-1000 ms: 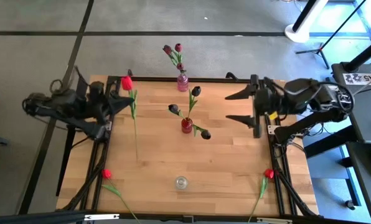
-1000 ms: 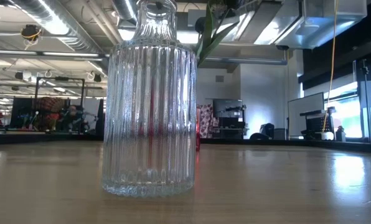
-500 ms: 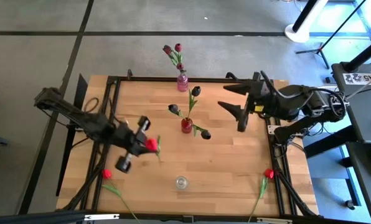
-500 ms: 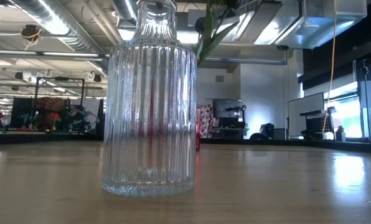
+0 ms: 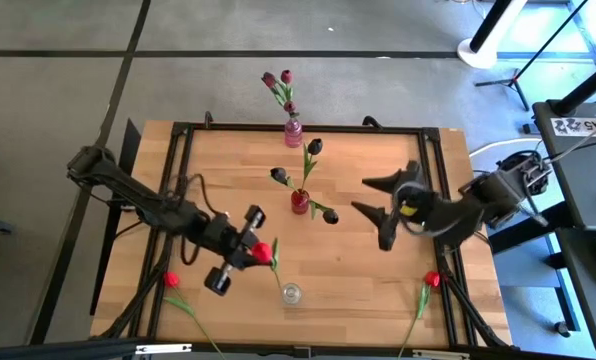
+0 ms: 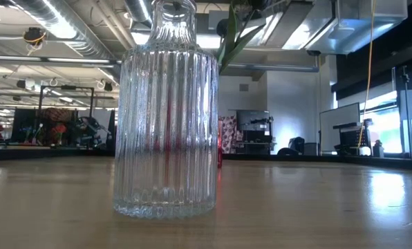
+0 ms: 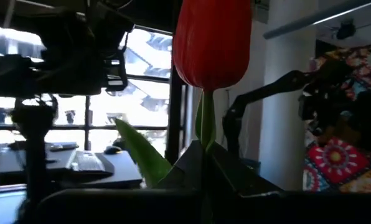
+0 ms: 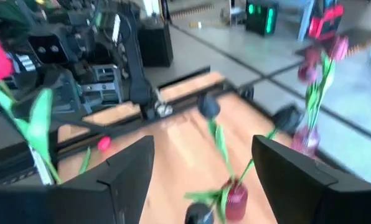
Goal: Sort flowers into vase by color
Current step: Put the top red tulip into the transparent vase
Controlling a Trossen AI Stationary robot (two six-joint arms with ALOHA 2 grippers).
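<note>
My left gripper goes on moving over and down, as the red tulip's stem (image 5: 278,279) hangs free beside the clear vase's opening (image 5: 291,293), until the stem stands inside before it opens.
My left gripper (image 5: 254,250) is shut on a red tulip (image 5: 264,252) above the table's near middle, just left of a clear ribbed glass vase (image 5: 291,293). That vase fills the low view (image 6: 166,117). In the left wrist view the tulip's head (image 7: 210,40) stands above my gripper (image 7: 204,171). My right gripper (image 5: 382,200) is open and empty right of a red vase (image 5: 300,203) holding dark tulips (image 5: 315,147). A pink vase (image 5: 293,131) at the far edge holds magenta tulips (image 5: 285,76). Two red tulips lie on the table, one near left (image 5: 171,280) and one near right (image 5: 433,280). My left gripper pinches the red tulip's stem (image 7: 203,134) between its two fingers, a little below the head. The head stands upright above the fingers, and a leaf (image 7: 142,152) sticks out to one side. The stem below the fingers runs down toward the clear vase.
The wooden table (image 5: 378,270) has a black frame along its edges. The right wrist view shows the red vase (image 8: 235,196), the pink vase (image 8: 307,140) and the tulip lying at the left (image 8: 103,144). Bare wood lies between the vases and the near edge.
My left gripper has carried the red tulip from the table's far left corner toward the near middle, ending beside the clear vase, and has turned so the tulip stands head up. My right gripper has sunk a little and stayed open.
</note>
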